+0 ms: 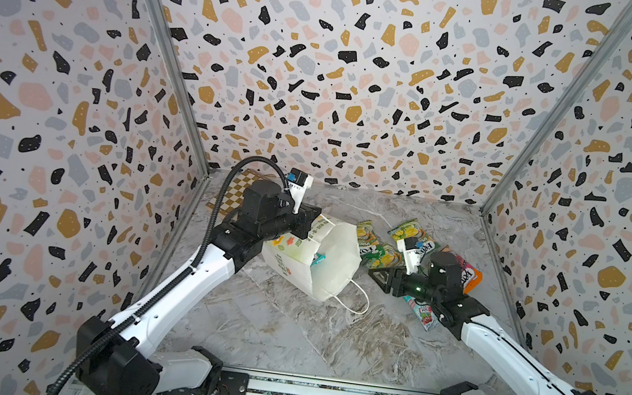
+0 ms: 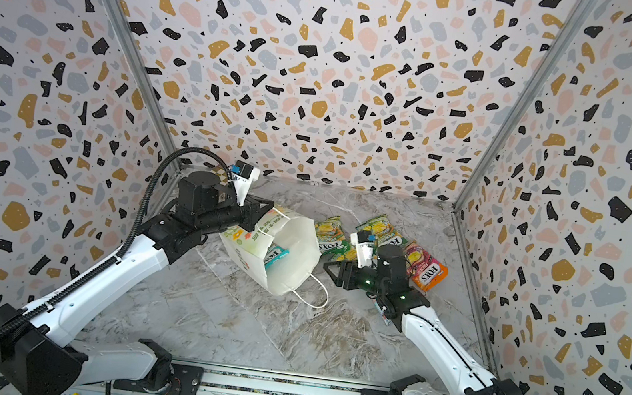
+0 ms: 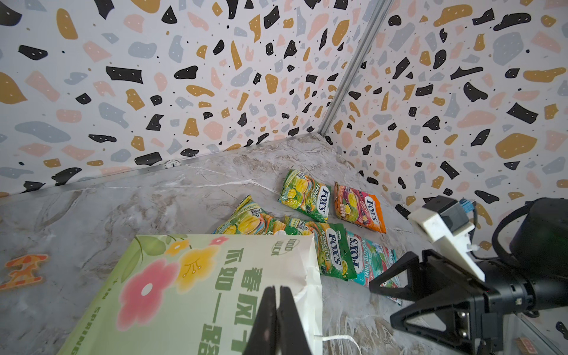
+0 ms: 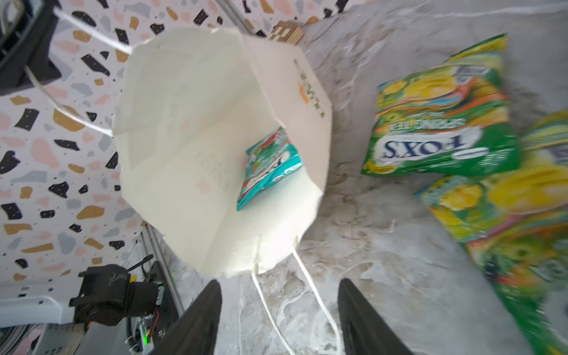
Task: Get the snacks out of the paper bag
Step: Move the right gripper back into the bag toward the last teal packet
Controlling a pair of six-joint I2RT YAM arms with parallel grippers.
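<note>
I keep reaching in until my fingers are on both sides of the snack's near edge, because the bag's opening [image 2: 297, 253] faces my right gripper and the teal snack [image 2: 274, 255] is clear inside.
The white paper bag [image 1: 293, 254] [image 2: 291, 241] leans on the table with its open mouth turned toward the right arm. My left gripper [image 1: 309, 220] [image 2: 262, 211] [image 3: 278, 289] is shut on the bag's upper cord handle at its rim [image 3: 184, 292]. One teal snack [image 4: 270, 166] [image 1: 318, 258] lies inside the bag [image 4: 190, 138]. My right gripper [image 1: 377, 274] [image 2: 331, 270] [image 4: 279, 282] stands open and empty just outside the mouth, over the lower cord handle. Several snacks lie on the table right of the bag: green ones [image 1: 372, 248] [image 4: 442, 129], a pink-orange one [image 1: 467, 274] [image 3: 359, 207].
A teal packet [image 1: 422, 312] [image 3: 368, 258] lies partly under my right arm. A wooden chessboard [image 1: 235, 191] sits at the back left behind the left arm. An orange scrap [image 3: 23, 270] lies on the marble. Patterned walls close three sides.
</note>
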